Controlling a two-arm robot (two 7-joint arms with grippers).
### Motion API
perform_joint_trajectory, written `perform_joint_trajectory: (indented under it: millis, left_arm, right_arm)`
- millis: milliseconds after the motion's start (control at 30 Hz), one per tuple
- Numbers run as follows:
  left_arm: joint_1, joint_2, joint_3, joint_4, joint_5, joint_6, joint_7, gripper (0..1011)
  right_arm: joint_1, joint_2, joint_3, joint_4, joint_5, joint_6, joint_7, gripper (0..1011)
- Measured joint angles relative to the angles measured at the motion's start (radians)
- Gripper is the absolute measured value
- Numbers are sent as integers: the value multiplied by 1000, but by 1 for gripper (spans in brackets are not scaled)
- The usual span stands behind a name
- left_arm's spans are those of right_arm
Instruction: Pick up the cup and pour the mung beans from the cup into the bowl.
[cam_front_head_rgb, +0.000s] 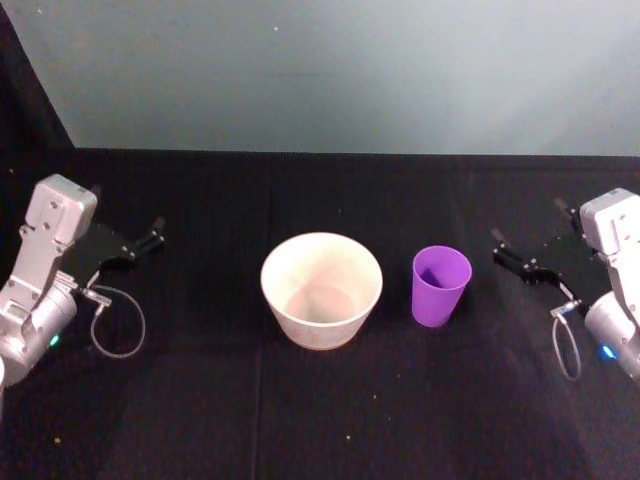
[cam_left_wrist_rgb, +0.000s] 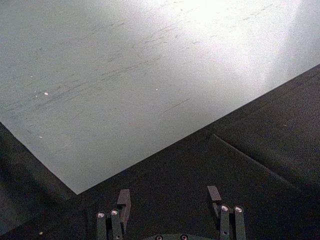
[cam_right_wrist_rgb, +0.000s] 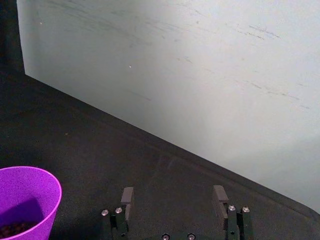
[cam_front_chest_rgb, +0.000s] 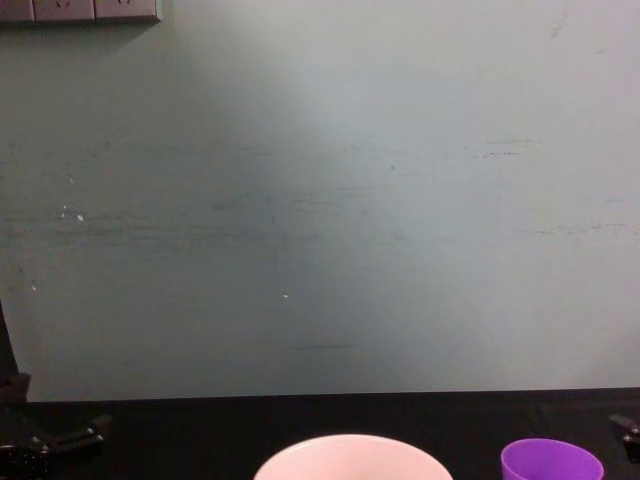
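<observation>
My gripper will tip the cup far over, and mung beans (cam_right_wrist_rgb: 17, 229) lying loose deep below the purple cup's rim (cam_right_wrist_rgb: 56, 181) will then stream out along the cup's side.
The purple cup (cam_front_head_rgb: 441, 286) stands upright on the black table, just right of the whitish bowl (cam_front_head_rgb: 320, 330) at the middle. In the right wrist view the cup (cam_right_wrist_rgb: 25, 200) holds dark beans (cam_right_wrist_rgb: 15, 229) at its bottom. My right gripper (cam_front_head_rgb: 510, 255) hovers open to the right of the cup, a short gap away, its fingers (cam_right_wrist_rgb: 127, 196) holding nothing. Far to the left of the bowl, my left gripper (cam_front_head_rgb: 150, 238) is open too, with nothing between its fingers (cam_left_wrist_rgb: 123, 200). The chest view catches the bowl's rim (cam_front_chest_rgb: 350, 455) and the cup's top (cam_front_chest_rgb: 552, 462).
A black cloth (cam_front_head_rgb: 320, 420) covers the table, with a few loose specks near the front. A pale grey-green wall (cam_front_head_rgb: 330, 70) rises right behind the table's far edge. Cable loops hang below each wrist (cam_front_head_rgb: 118, 325).
</observation>
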Motion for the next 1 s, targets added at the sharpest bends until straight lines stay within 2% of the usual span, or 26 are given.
perform_joint_trajectory:
  millis: [1000]
  left_arm:
    - [0, 0, 0, 0, 0, 0, 0, 1000]
  right_arm:
    - [0, 0, 0, 0, 0, 0, 0, 1003]
